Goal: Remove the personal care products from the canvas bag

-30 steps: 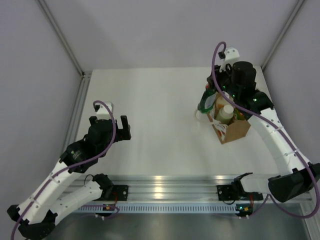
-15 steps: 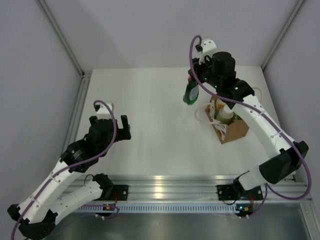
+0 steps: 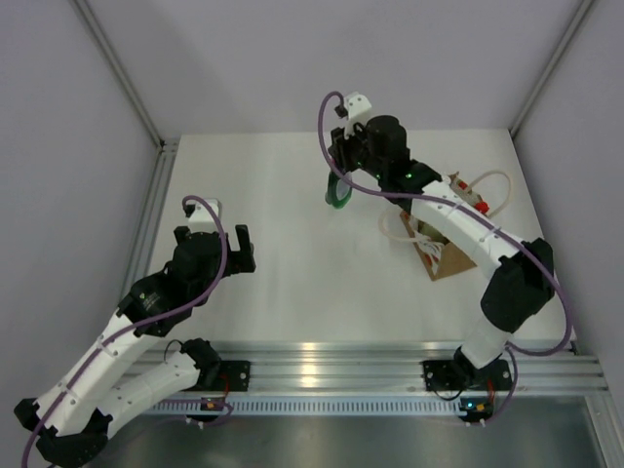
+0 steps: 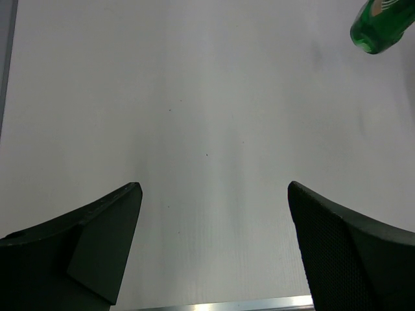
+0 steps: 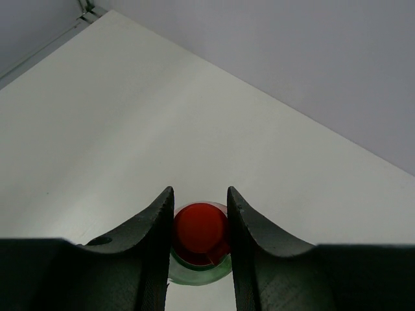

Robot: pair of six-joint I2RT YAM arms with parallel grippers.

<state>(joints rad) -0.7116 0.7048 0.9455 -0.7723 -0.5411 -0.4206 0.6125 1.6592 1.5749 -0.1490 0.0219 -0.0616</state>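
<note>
The dark green bottle (image 3: 338, 190) is hanging upright by its red cap over clear white table (image 3: 320, 222). I should go on lowering it with my right gripper until its base stands, and then let go.
My right gripper (image 3: 343, 175) is shut on the red cap (image 5: 201, 228) of the dark green bottle (image 3: 336, 196). It holds the bottle upright over the table, left of the canvas bag (image 3: 441, 261). The bottle's green body (image 5: 198, 272) shows below the cap in the right wrist view, and its base shows at the top right of the left wrist view (image 4: 382, 23). The tan bag stands at the right, largely hidden under my right arm, with a white rope handle (image 3: 494, 179) looping out. A small red-capped item (image 3: 478, 203) shows by the bag. My left gripper (image 3: 227, 250) is open and empty at the left.
The white table (image 3: 283, 205) is bounded by grey walls at the back and sides and a metal rail (image 3: 322, 356) at the near edge. My right arm stretches across the right half of the table, over the bag.
My right gripper has lifted the dark green bottle out of the bag and carried it leftward and toward the back of the table. The left arm has not moved.
</note>
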